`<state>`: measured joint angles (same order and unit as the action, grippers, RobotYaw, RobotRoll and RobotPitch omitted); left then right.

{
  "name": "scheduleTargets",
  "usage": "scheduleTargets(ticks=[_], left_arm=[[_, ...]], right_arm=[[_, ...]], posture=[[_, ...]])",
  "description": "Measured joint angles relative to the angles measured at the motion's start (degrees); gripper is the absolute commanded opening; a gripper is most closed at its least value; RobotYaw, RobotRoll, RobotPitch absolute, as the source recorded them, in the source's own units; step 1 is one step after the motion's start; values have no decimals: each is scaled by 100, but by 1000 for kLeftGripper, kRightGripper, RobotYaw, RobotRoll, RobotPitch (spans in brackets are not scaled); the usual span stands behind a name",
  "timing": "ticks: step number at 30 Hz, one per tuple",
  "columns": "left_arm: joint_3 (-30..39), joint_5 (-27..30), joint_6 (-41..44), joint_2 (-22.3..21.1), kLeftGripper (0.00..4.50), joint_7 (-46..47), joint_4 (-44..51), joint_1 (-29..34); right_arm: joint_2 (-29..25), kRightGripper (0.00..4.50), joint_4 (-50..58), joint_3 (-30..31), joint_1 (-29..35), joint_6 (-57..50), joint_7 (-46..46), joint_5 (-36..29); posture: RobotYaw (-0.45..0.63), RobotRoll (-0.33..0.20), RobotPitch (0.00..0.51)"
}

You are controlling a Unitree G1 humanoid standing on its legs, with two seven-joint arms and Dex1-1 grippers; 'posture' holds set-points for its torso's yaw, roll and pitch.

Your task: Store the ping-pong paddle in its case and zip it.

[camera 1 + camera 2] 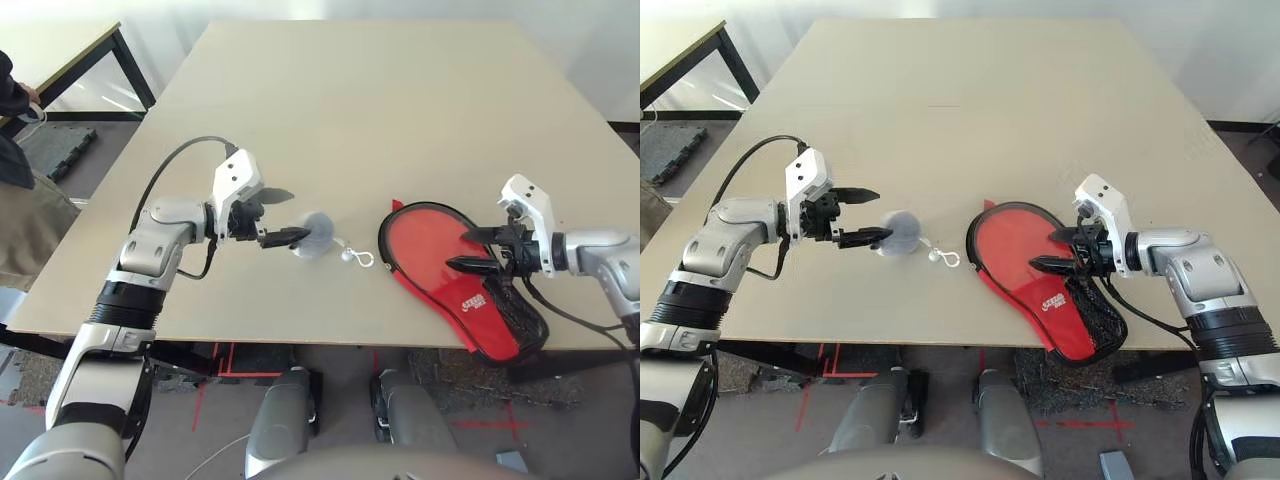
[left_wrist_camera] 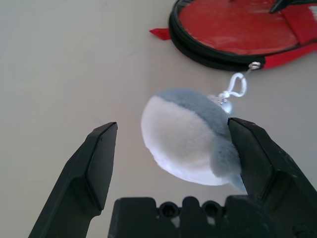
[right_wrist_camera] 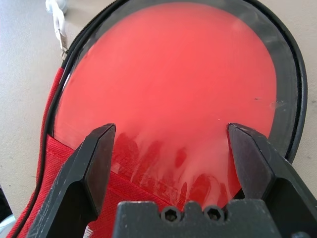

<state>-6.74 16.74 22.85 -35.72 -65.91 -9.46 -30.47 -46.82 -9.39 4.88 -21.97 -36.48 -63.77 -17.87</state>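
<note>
The grey plush toy on the zipper (image 1: 316, 234) is across the red case from my right gripper. My left gripper should therefore bring the plush toy to the case's far rim (image 1: 452, 207).
The red case (image 1: 478, 308) lies shut at the table's front right, its black mesh handle end (image 1: 516, 318) toward the near edge. The ping-pong paddle (image 3: 168, 74) rests inside, its glossy red face (image 1: 425, 240) showing through the clear window within the black zipper edge (image 3: 292, 99). Its handle is hidden under the red cover. My right gripper (image 1: 455, 250) hovers open just over the lower part of that face, holding nothing. My left gripper (image 1: 298, 214) stands open at centre left, its fingers flanking a small grey round plush toy. One finger (image 2: 257, 148) touches the plush toy.
A white cord loop reaches from the plush toy toward the case's zipper end. The tan table (image 1: 350, 100) stretches bare behind. A second table (image 1: 70, 50) and a person's dark sleeve (image 1: 12, 95) are at the far left.
</note>
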Motion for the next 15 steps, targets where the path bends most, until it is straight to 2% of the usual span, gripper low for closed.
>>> scheduleTargets(ticks=[9,15], left_arm=[[-27,154,410,-75,4500,-203,294,148],[-318,-14,318,205,4500,-88,200,123]], right_arm=[[84,4474,-101,10,-1,20,11,62],[147,4474,-160,4,-8,20,50,121]], posture=[[59,0,98],[50,0,98]])
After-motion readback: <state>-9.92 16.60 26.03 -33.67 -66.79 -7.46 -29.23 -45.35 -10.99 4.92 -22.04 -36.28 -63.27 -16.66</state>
